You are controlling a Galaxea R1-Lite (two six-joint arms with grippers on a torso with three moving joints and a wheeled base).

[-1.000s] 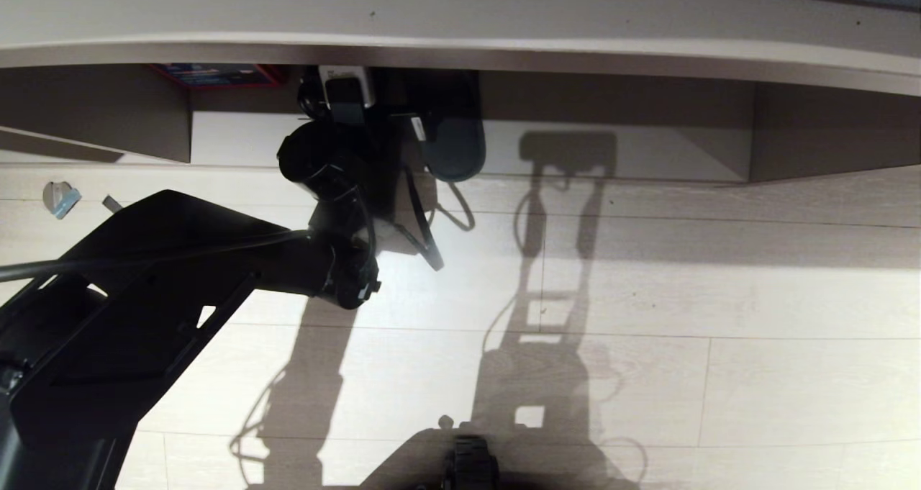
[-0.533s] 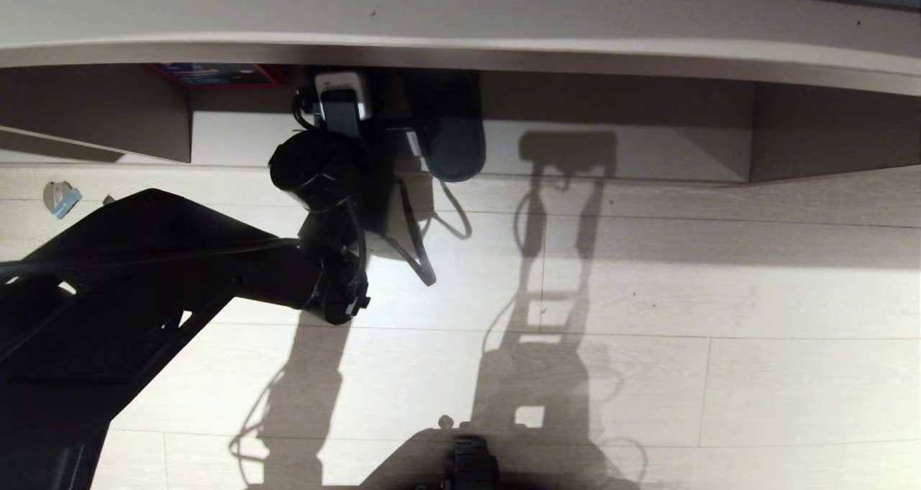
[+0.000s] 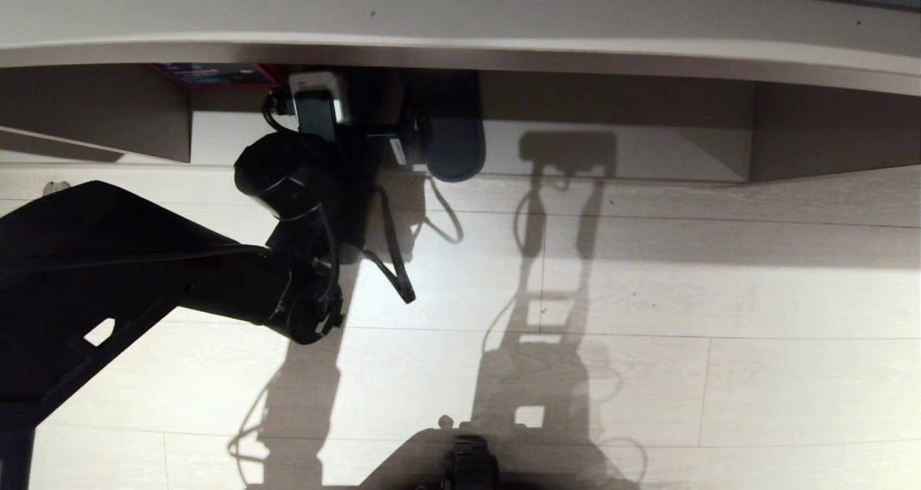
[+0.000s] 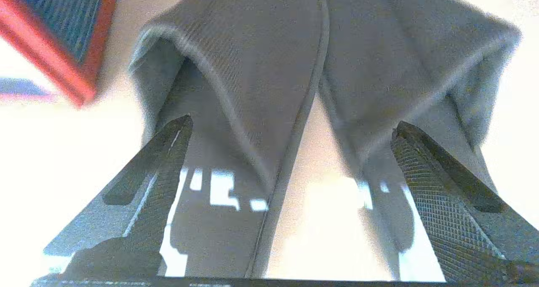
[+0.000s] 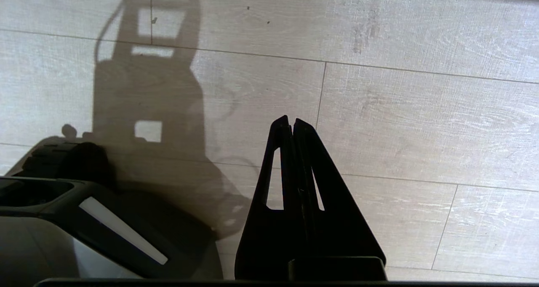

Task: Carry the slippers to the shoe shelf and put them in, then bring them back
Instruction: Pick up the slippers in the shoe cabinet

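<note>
My left gripper keeps backing out until it clears the front edge (image 3: 561, 178), since it is open and both slippers (image 4: 257, 84) are side by side in the shoe shelf.
Two dark grey slippers lie side by side on the pale base board (image 3: 647, 152) of the shoe shelf, heels toward me. In the left wrist view one slipper (image 4: 252, 68) and the other (image 4: 412, 59) fill the picture. My left gripper (image 4: 292, 124) is open wide, one finger over each slipper's heel part, holding nothing. In the head view only one slipper's heel end (image 3: 457, 152) shows beside my left arm (image 3: 288, 188), which hides the rest. My right gripper (image 5: 290, 120) hangs shut and empty over the floor.
A red-edged blue box (image 3: 216, 74) lies in the cubby just left of the slippers. The bench board (image 3: 504, 22) overhangs the cubby, and dividers (image 3: 108, 116) close it on both sides. Pale wood floor (image 3: 683, 296) lies in front.
My left arm has drawn back and to the left from the cubby, its gripper still open. The slippers have stayed where they lie on the shelf board.
</note>
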